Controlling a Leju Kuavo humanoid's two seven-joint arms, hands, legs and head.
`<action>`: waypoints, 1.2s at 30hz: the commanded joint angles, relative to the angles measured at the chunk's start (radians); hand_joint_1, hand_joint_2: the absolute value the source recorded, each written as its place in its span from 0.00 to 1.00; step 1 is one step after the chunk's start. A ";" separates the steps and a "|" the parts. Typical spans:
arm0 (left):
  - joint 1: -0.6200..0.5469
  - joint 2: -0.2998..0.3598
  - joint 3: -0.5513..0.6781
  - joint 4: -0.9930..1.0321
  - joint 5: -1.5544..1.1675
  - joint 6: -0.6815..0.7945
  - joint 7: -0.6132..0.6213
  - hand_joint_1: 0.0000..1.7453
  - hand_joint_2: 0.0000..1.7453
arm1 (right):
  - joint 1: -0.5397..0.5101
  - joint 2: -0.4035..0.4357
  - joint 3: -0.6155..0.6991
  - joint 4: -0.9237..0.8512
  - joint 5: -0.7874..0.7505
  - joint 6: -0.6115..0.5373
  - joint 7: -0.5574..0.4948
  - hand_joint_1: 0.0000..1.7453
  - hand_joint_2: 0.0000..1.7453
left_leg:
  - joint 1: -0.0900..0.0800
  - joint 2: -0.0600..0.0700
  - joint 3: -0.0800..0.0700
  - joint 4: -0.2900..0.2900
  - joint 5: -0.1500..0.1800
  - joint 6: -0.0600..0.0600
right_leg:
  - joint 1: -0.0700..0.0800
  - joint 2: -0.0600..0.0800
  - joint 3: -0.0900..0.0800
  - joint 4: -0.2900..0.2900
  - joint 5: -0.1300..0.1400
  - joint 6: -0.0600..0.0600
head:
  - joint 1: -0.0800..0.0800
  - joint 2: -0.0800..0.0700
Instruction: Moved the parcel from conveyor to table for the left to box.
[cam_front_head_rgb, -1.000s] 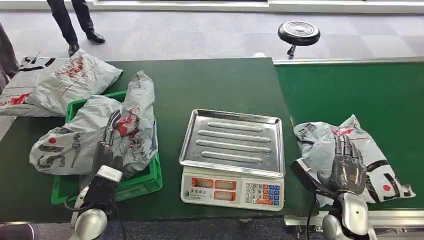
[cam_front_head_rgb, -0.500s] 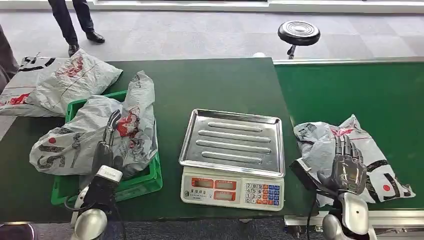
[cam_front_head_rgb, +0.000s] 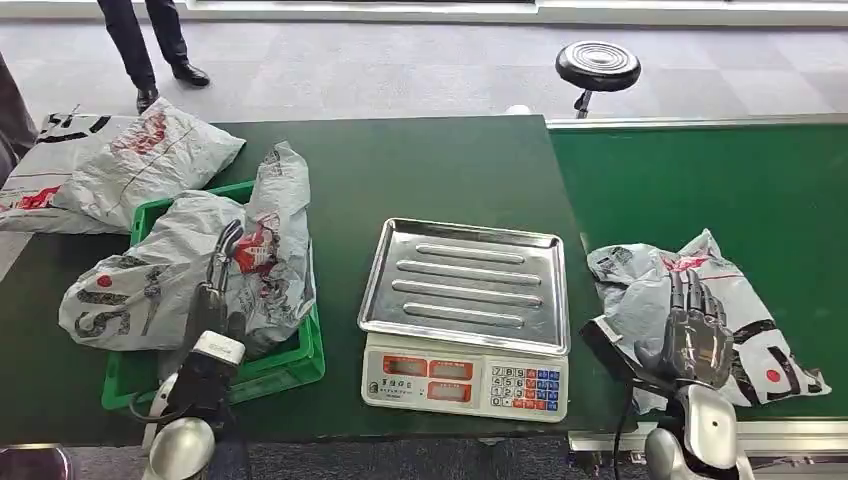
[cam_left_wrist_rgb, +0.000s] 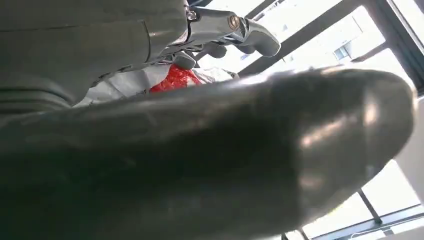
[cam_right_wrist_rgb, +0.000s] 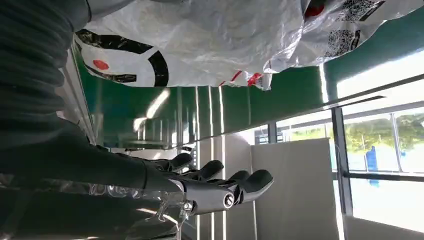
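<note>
The grey plastic parcel (cam_front_head_rgb: 742, 312) has loose creases and slack corners (cam_front_head_rgb: 624, 268). It will bunch up at my grip and its ends will spread apart when I lift it.
A grey plastic parcel (cam_front_head_rgb: 640, 285) with red and black print lies on the green conveyor (cam_front_head_rgb: 700, 180), at its near left end. My right hand (cam_front_head_rgb: 693, 335) is spread over the parcel's near part with its fingers straight and apart; the right wrist view shows the fingers (cam_right_wrist_rgb: 220, 192) a little off the parcel (cam_right_wrist_rgb: 225, 35). My left hand (cam_front_head_rgb: 215, 285) lies over the grey parcels piled in the green crate (cam_front_head_rgb: 290, 365) on the table (cam_front_head_rgb: 430, 170), fingers stretched out and holding nothing. The left wrist view has a bit of red-printed parcel (cam_left_wrist_rgb: 175, 80) behind the hand.
A scale (cam_front_head_rgb: 465, 300) with a steel tray stands on the table between the crate and the conveyor. More grey parcels (cam_front_head_rgb: 130, 165) lie at the table's far left. A black stool (cam_front_head_rgb: 598, 65) stands beyond the table, and a person's legs (cam_front_head_rgb: 150, 40) at the far left.
</note>
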 joint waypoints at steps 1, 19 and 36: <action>-0.008 0.012 -0.036 0.031 0.000 0.004 0.006 0.00 0.00 | -0.030 -0.004 -0.011 0.055 0.003 -0.001 0.002 0.00 1.00 | 0.000 0.001 0.003 -0.003 0.001 0.003 | 0.001 0.000 0.003 -0.003 0.001 -0.004 | 0.000 0.000; 0.066 -0.044 -0.111 -0.012 -0.142 0.255 -0.105 0.00 0.00 | -0.164 0.013 -0.098 0.380 0.051 0.150 0.270 0.00 1.00 | -0.002 0.001 0.001 -0.001 0.000 0.003 | -0.002 0.000 0.001 -0.002 0.000 -0.001 | 0.000 0.000; 0.074 -0.037 -0.102 -0.007 -0.102 0.220 -0.103 0.00 0.00 | -0.150 0.017 -0.083 0.367 0.075 0.209 0.313 0.00 1.00 | -0.002 0.001 0.001 -0.002 0.000 0.003 | -0.001 0.000 0.001 -0.002 0.000 -0.002 | 0.000 0.000</action>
